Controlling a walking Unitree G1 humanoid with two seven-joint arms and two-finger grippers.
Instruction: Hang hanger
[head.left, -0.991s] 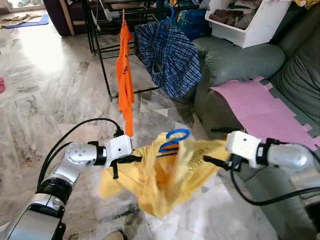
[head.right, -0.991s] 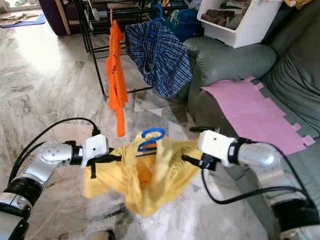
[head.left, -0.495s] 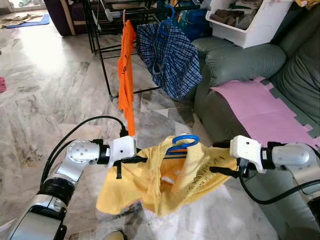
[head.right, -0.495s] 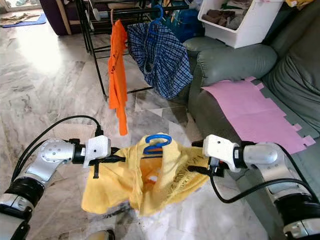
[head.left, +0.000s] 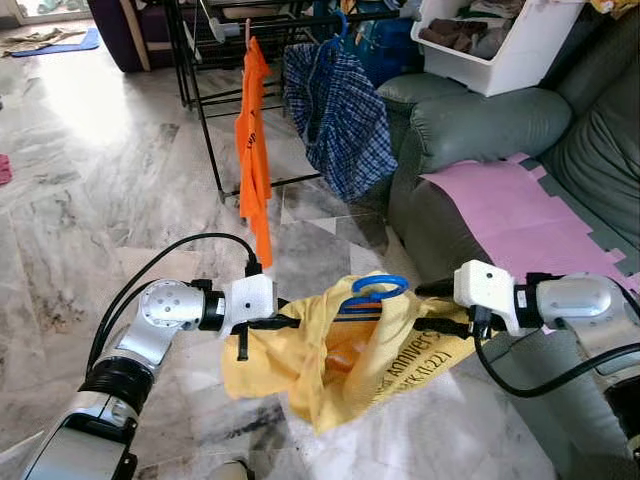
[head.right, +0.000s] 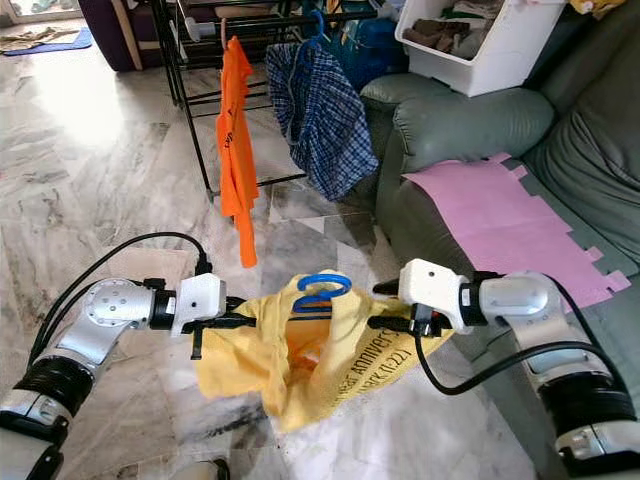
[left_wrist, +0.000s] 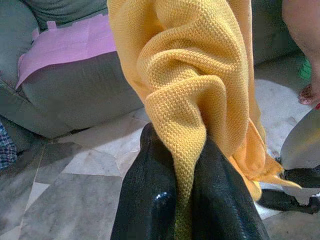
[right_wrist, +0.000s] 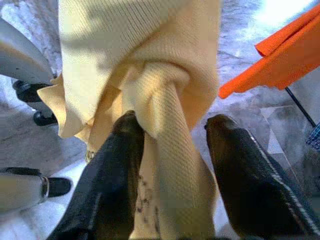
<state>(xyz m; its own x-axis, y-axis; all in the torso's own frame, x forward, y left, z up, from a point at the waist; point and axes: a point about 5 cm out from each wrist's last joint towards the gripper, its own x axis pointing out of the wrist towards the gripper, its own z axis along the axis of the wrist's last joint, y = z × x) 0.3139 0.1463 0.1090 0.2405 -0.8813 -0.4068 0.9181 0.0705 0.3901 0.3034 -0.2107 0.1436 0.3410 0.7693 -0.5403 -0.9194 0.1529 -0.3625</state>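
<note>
My gripper will bring the hanger (head.left: 360, 311) along inside the yellow shirt when it carries the bunched fold, because the blue hanger's hook (head.left: 383, 283) sticks up from the shirt's collar.
A yellow shirt (head.left: 330, 360) on a blue hanger hangs between my two grippers above the marble floor. The hanger's hook (head.left: 378, 288) sticks up from the collar. My left gripper (head.left: 285, 322) is shut on the shirt's left shoulder; in the left wrist view the knit cloth (left_wrist: 190, 100) is pinched between the fingers (left_wrist: 150, 200). My right gripper (head.left: 425, 308) is at the right shoulder, closing. A bunched fold (right_wrist: 165, 150) lies against one finger (right_wrist: 110, 175), with a gap to the other. The black drying rack (head.left: 215, 60) stands ahead.
On the rack hang an orange shirt (head.left: 253, 150) and a blue plaid shirt (head.left: 340, 120). A grey sofa (head.left: 480, 120) to the right carries a pink mat (head.left: 520, 215) and a white bin (head.left: 500, 40). A person's leg (left_wrist: 305, 50) is nearby.
My left gripper has moved right and my right gripper inward and up. The swinging shirt has settled lower between them, and black print now shows on its right side.
</note>
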